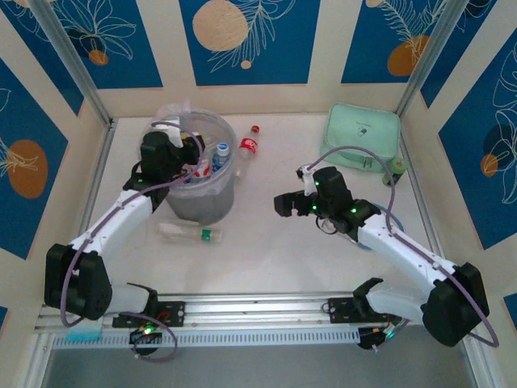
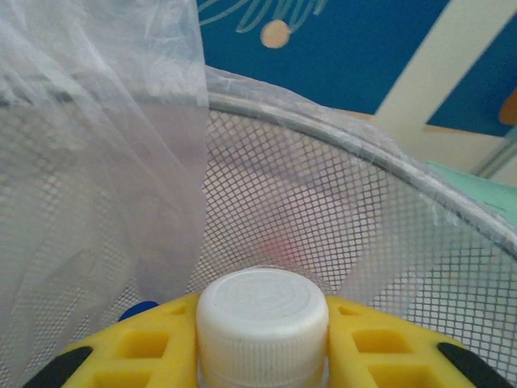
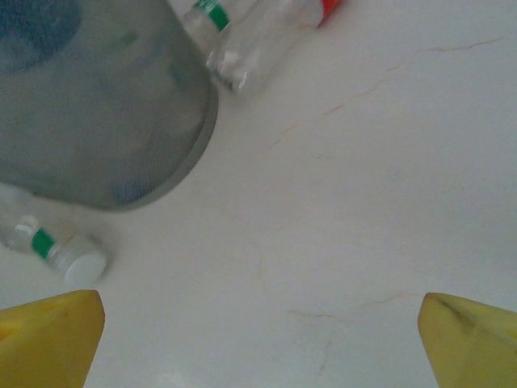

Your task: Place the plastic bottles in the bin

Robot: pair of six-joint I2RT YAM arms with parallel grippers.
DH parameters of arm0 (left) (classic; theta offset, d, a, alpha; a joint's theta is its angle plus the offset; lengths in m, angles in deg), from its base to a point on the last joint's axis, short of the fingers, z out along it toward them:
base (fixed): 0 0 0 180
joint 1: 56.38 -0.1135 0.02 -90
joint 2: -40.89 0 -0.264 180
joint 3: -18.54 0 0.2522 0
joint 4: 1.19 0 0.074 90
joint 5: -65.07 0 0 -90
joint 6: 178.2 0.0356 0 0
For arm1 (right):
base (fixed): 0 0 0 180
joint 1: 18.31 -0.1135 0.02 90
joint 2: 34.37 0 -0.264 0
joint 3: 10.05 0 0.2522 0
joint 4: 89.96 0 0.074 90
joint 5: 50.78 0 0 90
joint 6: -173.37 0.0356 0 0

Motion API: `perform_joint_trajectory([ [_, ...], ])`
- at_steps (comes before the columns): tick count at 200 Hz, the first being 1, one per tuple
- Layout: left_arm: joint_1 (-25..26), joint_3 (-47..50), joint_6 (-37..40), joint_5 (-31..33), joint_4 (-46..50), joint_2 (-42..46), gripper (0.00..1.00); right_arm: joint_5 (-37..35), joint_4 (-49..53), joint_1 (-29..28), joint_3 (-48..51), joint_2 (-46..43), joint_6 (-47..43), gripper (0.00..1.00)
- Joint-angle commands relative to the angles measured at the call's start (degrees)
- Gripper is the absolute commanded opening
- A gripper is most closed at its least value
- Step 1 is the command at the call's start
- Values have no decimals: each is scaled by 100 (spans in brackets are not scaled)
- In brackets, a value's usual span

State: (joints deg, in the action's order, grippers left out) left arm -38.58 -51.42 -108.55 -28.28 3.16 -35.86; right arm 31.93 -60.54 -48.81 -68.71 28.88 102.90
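My left gripper next moves to the right, pushing the bin [image 1: 212, 136] along, and then releases the bottle there, as it has the bottle's white cap [image 2: 262, 301] in its fingers and inside the bin's rim.
The grey mesh bin [image 1: 202, 198] with its crinkly clear liner stands at the left rear. My left gripper [image 1: 192, 160] hangs over its mouth, shut on a clear bottle. In the left wrist view its white cap [image 2: 262, 311] sits between the yellow fingers [image 2: 380, 343], with the bin mesh [image 2: 323, 210] just behind. Inside the bin lie a blue-labelled bottle [image 1: 220, 153] and a red-labelled one [image 1: 203, 168]. A red-capped bottle [image 1: 249, 146] lies right of the bin, and a green-banded bottle [image 1: 191, 234] lies in front. My right gripper [image 1: 284, 203] is open above bare table right of the bin.
A mint green zip case [image 1: 363, 133] lies at the back right with a small dark green can [image 1: 397, 166] beside it. The right wrist view shows the bin's base [image 3: 105, 105], the white-capped bottle [image 3: 58, 252] and another bottle [image 3: 242, 40] beyond it. White table [image 1: 275, 250] lies between the arms.
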Motion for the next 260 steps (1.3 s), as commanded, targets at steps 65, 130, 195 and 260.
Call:
perform_joint_trajectory([
  [65,1758,-276,-607,272,589,-561,0,889,633,1841,136,-629,618,100],
  [130,2891,-1204,-553,500,388,-1543,4,2285,558,3046,315,-602,1027,100],
  [195,2946,-1840,-95,685,981,-760,78,2542,419,3182,350,-443,1060,100],
  [260,2931,-2762,902,1486,3333,764,100,2627,324,3156,259,-157,1099,100],
])
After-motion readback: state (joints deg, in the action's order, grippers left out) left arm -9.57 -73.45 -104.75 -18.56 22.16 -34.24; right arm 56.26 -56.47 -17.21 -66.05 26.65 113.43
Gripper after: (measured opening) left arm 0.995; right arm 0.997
